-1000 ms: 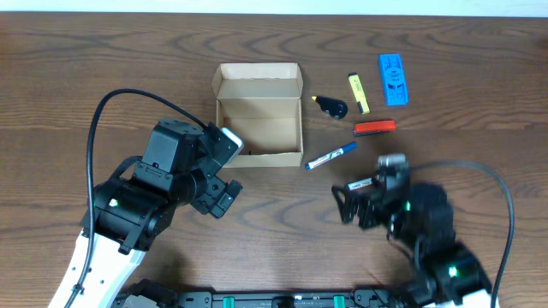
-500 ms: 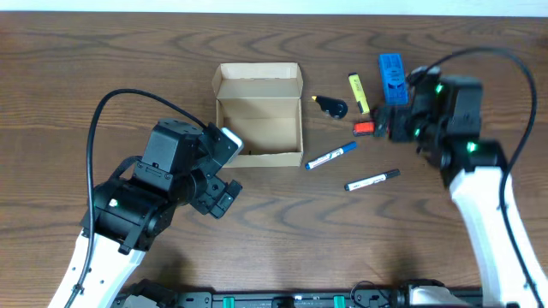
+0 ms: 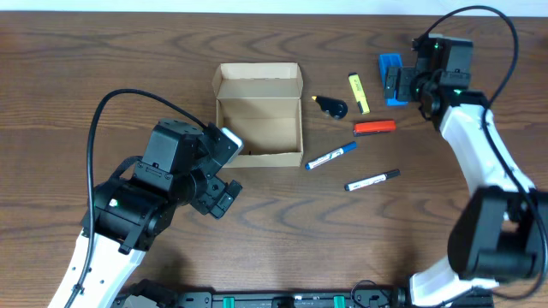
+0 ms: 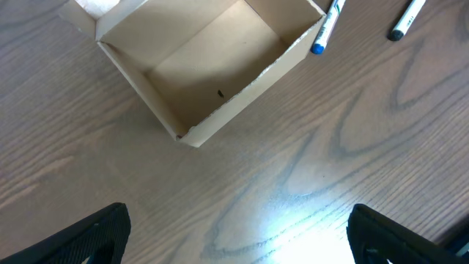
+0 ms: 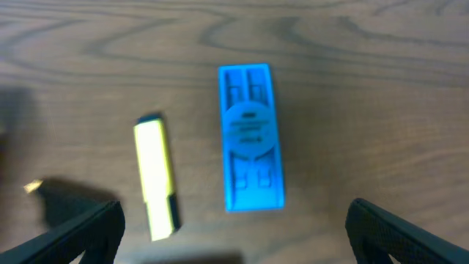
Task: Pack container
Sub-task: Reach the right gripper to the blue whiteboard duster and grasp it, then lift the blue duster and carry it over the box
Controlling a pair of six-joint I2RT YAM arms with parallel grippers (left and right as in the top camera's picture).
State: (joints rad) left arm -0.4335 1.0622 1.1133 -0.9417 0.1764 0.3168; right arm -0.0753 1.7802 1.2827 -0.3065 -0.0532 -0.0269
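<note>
My right gripper should keep going down until its fingers are on either side of the blue item. The item lies clear of the yellow highlighter, and its narrow width (image 5: 253, 172) is in line with the fingers.
The container (image 3: 257, 120) is an open tan cardboard box with its flap lid standing at the far side; inside it looks empty. It also shows in the left wrist view (image 4: 212, 62). My left gripper (image 4: 238, 216) is open and empty, just in front of the box's near left corner. My right gripper (image 5: 234, 209) is open and empty, hovering over a blue rectangular item (image 5: 251, 138) at the back right (image 3: 391, 67). A yellow highlighter (image 3: 358, 92) lies left of the blue item and also shows in the right wrist view (image 5: 155, 176).
Right of the box lie a black object (image 3: 330, 108), a red marker (image 3: 374, 127), a blue-capped white marker (image 3: 331, 155) and a black-capped white marker (image 3: 372, 180). The table is dark wood. My left arm's cable loops over the left side.
My right arm has swung from the front of the table to the back right, over the blue item. The black-capped marker lies uncovered where the arm was. The left arm has not moved.
</note>
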